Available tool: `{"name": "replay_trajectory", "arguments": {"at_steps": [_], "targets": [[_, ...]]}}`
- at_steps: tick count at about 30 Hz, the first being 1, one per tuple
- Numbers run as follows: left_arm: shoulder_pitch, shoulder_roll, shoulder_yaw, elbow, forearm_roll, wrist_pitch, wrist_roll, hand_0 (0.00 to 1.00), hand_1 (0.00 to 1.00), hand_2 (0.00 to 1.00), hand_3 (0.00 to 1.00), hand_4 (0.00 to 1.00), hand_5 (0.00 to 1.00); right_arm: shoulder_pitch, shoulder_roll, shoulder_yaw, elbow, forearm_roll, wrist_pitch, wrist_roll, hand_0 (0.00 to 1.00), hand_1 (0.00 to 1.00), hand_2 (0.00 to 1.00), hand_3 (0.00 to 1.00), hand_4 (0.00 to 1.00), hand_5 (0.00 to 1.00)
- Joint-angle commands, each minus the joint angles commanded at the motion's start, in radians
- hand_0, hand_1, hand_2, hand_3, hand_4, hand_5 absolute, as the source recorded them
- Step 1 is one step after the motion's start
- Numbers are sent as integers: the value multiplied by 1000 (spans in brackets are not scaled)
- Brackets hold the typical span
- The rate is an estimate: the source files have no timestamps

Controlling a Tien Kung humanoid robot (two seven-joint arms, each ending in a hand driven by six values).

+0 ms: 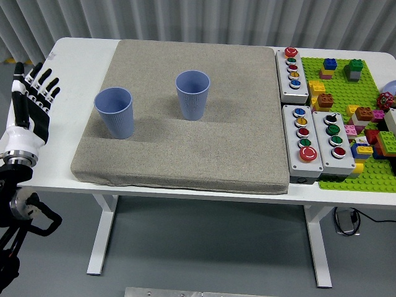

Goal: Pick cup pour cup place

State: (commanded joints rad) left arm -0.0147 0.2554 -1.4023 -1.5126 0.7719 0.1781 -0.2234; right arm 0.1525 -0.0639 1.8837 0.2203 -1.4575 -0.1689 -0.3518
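Note:
The blue cup (116, 117) by the mat's edge should pour clear liquid into the other cup when I tip it over that one, because the other cup stands upright with its opening facing up.
Two blue ribbed cups stand upright on a grey-brown mat (185, 148). One cup (115, 112) is near the mat's left edge, the other cup (192, 94) sits nearer the mat's middle and farther back. My left hand (32, 98) is raised off the table's left edge, fingers spread and straight, holding nothing, about a hand's width left of the left cup. I cannot see inside either cup well enough to tell their contents. The right arm does not show.
Three grey button boxes (294, 75) (302, 143) (335, 142) sit right of the mat. A green baseplate (346, 173) with several coloured bricks fills the far right. The white table (80, 62) shows bare at the left.

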Motion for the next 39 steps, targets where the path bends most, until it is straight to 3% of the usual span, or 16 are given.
{"name": "replay_trajectory", "arguments": {"at_steps": [5,6,11,12,17,18,24,28,33,39], "targets": [[72,9,18,-56,114,1,-12,896,871,903,904,885,927,-1,1,2,0,-1,1,-1,693,663,610,614,2,334],[82,11,20,-61,136,4,-14,907,885,951,991,971,709,-1,1,2,0,1,0,-1,693,663,610,613,2,337],[80,10,15,-22,200,8,-23,907,885,951,991,971,709,5,1,3,0,-5,2,-2,693,663,610,613,2,337],[80,10,16,-15,216,5,-22,925,915,998,998,993,589,6,1,2,0,-4,1,-2,693,663,610,613,2,341],[79,8,27,14,345,-42,6,925,915,998,998,993,589,8,2,-5,0,3,-2,-3,693,663,610,613,2,341],[76,8,32,21,384,-57,17,968,971,998,998,998,460,9,2,-6,0,3,-2,-3,693,663,610,613,2,340],[67,9,49,46,535,-105,54,988,987,998,998,998,429,10,3,-10,0,8,-3,-3,694,663,610,612,2,340],[53,7,55,62,593,-110,62,988,987,998,998,998,429,11,2,-11,-1,11,-4,-2,694,663,610,612,2,340],[33,6,52,81,605,-108,65,995,995,998,998,998,451,13,2,-13,-1,16,-4,-1,694,663,610,612,2,339],[-22,-2,46,149,600,-98,61,998,995,998,998,998,426,15,2,-19,-1,27,-7,0,694,663,609,611,2,337]]}}
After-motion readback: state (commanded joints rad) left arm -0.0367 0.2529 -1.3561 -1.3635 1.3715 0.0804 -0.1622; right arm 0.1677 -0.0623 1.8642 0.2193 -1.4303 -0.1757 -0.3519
